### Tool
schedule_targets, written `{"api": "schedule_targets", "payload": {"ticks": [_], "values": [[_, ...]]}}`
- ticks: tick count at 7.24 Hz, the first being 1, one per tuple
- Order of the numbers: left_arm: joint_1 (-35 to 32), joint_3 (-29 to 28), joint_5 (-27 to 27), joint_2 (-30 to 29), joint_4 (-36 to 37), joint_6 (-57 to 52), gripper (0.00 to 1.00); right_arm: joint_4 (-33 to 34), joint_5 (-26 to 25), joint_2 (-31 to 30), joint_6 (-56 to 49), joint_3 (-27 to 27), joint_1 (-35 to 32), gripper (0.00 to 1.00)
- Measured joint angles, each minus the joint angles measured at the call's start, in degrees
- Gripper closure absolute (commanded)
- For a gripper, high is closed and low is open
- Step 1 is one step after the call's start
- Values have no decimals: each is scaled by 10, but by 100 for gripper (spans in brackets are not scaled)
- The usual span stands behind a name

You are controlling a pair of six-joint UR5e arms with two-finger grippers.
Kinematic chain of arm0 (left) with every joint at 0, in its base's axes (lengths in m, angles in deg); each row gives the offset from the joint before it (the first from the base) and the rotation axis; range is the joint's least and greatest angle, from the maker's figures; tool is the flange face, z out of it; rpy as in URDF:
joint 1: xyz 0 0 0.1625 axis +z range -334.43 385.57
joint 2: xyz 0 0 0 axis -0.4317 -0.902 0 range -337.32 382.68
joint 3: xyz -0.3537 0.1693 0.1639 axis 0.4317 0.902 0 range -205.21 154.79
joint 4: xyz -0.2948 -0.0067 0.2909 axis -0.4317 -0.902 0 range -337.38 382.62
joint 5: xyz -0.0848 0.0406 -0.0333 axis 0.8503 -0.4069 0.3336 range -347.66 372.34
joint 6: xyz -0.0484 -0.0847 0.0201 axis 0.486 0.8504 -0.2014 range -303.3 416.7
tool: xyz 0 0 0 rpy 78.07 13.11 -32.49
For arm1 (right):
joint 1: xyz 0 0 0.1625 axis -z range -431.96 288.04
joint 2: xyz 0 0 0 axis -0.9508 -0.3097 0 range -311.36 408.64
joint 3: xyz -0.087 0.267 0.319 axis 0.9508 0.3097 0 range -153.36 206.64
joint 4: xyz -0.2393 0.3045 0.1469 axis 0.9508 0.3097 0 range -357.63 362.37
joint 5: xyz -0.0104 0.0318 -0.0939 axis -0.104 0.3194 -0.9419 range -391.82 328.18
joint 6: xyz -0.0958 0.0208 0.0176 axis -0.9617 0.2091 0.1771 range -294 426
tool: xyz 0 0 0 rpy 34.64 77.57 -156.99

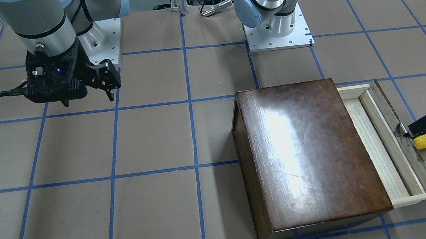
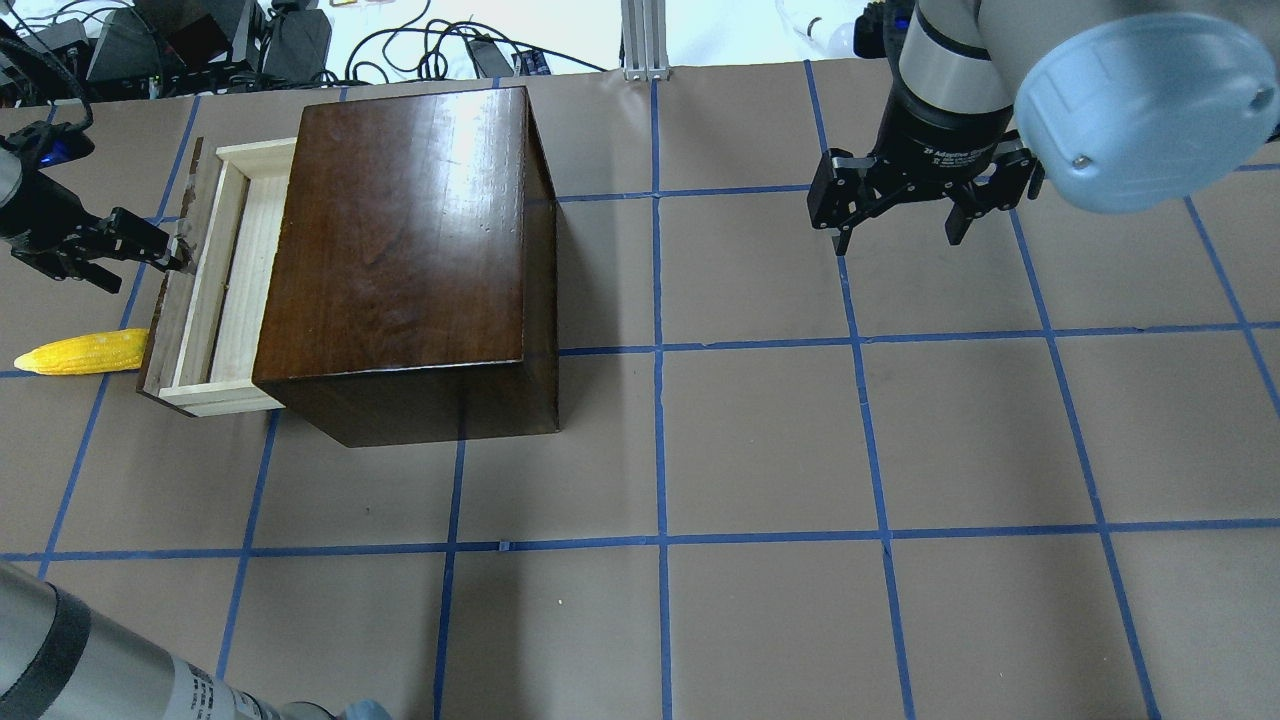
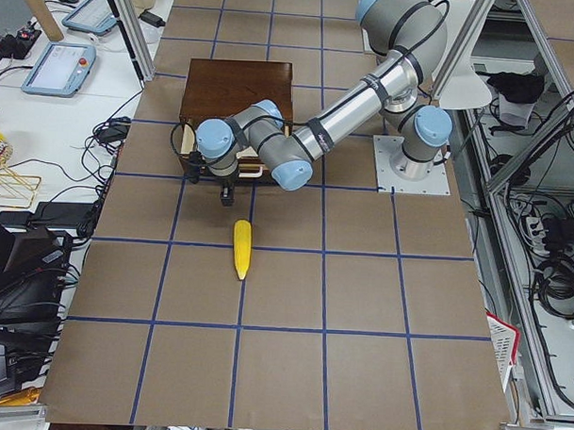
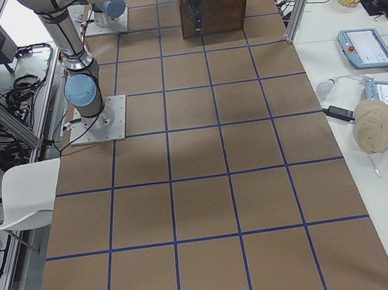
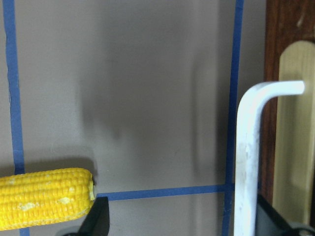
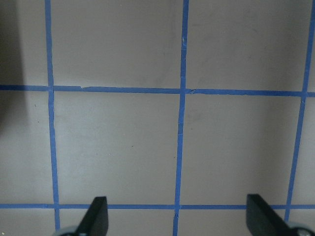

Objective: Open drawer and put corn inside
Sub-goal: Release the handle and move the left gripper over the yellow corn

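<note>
I expect the yellow corn to lie lengthwise inside when I lower it in, since the tray's open strip (image 1: pixel 379 147) is long and wider than the yellow corn.
The drawer (image 2: pixel 235 280) is pulled partly out of the dark-brown box (image 2: pixel 400 250), on the box's left in the overhead view; its pale-wood tray (image 1: pixel 372 143) looks empty. The yellow corn (image 2: pixel 85 352) lies on the table just outside the drawer's dark front panel (image 2: pixel 170 320). My left gripper (image 2: pixel 150 268) is open at that panel. In the left wrist view the white handle (image 5: pixel 248 147) sits just inside one finger, with the corn (image 5: pixel 44 196) by the other. My right gripper (image 2: pixel 895 235) is open and empty, hanging over the table far from the box.
The table is brown board with a blue tape grid (image 2: pixel 660 350). The arm bases (image 1: pixel 277 28) stand at the table's robot-side edge. Cables and an aluminium post (image 2: pixel 645 40) lie beyond the far edge.
</note>
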Motion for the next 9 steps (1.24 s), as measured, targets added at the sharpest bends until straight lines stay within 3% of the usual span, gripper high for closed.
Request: {"api": "schedule_targets", "payload": {"ticks": [3,5,9], "values": [[0,-16,-33,30,-12,-24,0,0,0,0,0,0,0,0],[17,-24,-88,29,-6,-149,0,0,0,0,0,0,0,0],[59,-15,-105,1,6,-326,0,0,0,0,0,0,0,0]]}}
